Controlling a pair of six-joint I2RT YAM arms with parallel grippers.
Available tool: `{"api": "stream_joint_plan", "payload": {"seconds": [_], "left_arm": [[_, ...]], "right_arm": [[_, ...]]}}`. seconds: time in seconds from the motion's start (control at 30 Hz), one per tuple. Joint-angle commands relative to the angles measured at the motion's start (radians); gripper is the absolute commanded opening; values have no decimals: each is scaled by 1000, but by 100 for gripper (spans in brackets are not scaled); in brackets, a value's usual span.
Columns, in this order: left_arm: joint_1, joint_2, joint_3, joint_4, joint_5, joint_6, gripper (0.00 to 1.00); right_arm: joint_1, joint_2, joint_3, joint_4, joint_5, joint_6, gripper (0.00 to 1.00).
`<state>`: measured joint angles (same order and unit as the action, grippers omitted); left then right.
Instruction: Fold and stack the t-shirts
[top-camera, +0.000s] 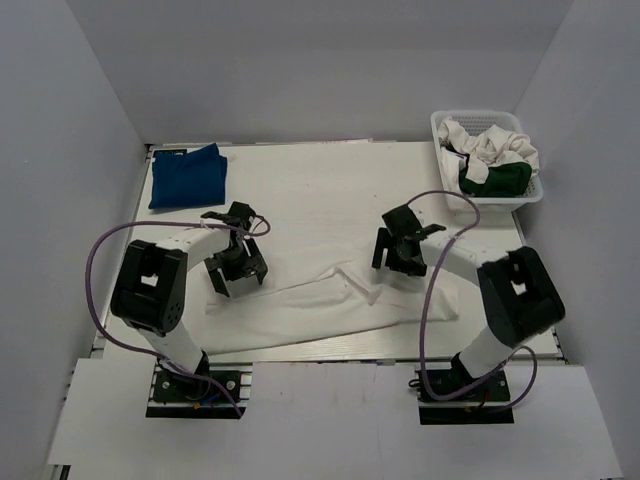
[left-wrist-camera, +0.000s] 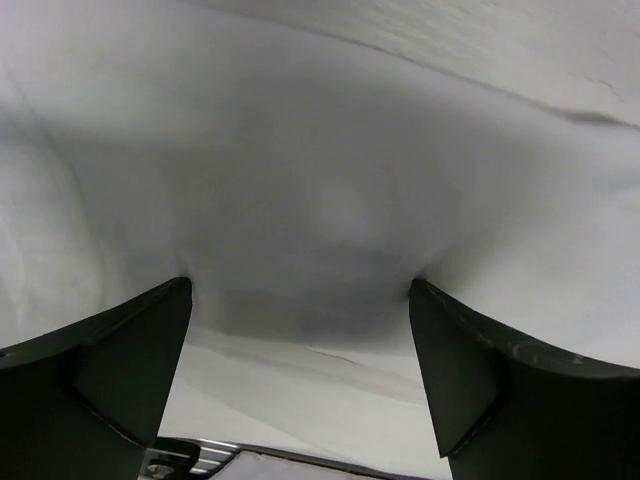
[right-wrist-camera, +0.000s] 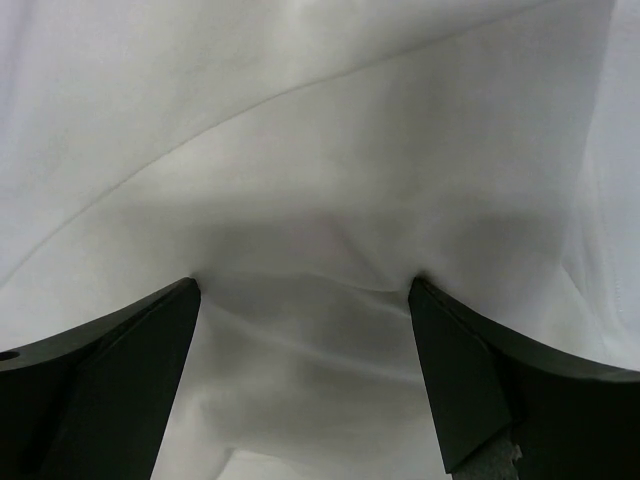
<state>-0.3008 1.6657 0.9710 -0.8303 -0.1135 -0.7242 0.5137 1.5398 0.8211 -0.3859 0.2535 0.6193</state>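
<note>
I should sweep one end of the t-shirt toward the table's far edge (top-camera: 335, 165) with my right gripper, because the white t-shirt lies crosswise (top-camera: 305, 312) along the table's near edge. This will turn the t-shirt lengthwise before I fold it.
A white t-shirt (top-camera: 330, 305) lies spread in a long band across the near part of the table. My left gripper (top-camera: 238, 275) is open, jaws wide, pressed down on the shirt's left end; white cloth (left-wrist-camera: 330, 200) fills the left wrist view between the fingers (left-wrist-camera: 120, 360). My right gripper (top-camera: 400, 262) is open above the shirt's upper right edge; white folds (right-wrist-camera: 320, 200) fill the right wrist view between its fingers (right-wrist-camera: 470, 370). A folded royal blue t-shirt (top-camera: 188, 176) lies at the far left. White t-shirts (top-camera: 492, 146) and a dark green one (top-camera: 497, 181) sit in the basket.
A white plastic lattice basket (top-camera: 443, 135) stands at the far right corner. The table's near edge (top-camera: 330, 360) runs just below the spread shirt. Grey walls close in the left, back and right sides. Purple cables loop beside both arms.
</note>
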Motion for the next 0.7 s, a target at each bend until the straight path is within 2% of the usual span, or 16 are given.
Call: {"api": "stream_joint_plan", "payload": {"seconds": [0.0,0.03,0.13,0.17,0.2,0.3,0.4,0.5,0.67], "left_arm": [[-47,112,12,-56,-9,-3,100],[-47,129,70,-69,-20,-3,100],[-57,184,208,-102,-48,8,100],[-57,196,237,-102,-38,22,100],[-66,206,274,-102,-38,22,100],[-66,230,285,-102,3,22,100],[-77,230,232,-122,23,-18,100],[-95,168,144,-133,57,-99,100],[-190,34,-81,34,259,-201,100]], "right_arm": [[-40,169,114,114,-89,-52,90],[-61,280,209,116,-86,-68,90],[-98,431,424,101,-105,-134,90],[-107,501,607,47,-135,-138,90],[-109,564,654,42,-138,-185,90],[-118,695,876,32,-210,-220,90],[-116,799,1050,5,-285,-285,90],[-118,865,1140,13,-384,-288,90],[-110,974,1248,21,-482,-297,90]]}}
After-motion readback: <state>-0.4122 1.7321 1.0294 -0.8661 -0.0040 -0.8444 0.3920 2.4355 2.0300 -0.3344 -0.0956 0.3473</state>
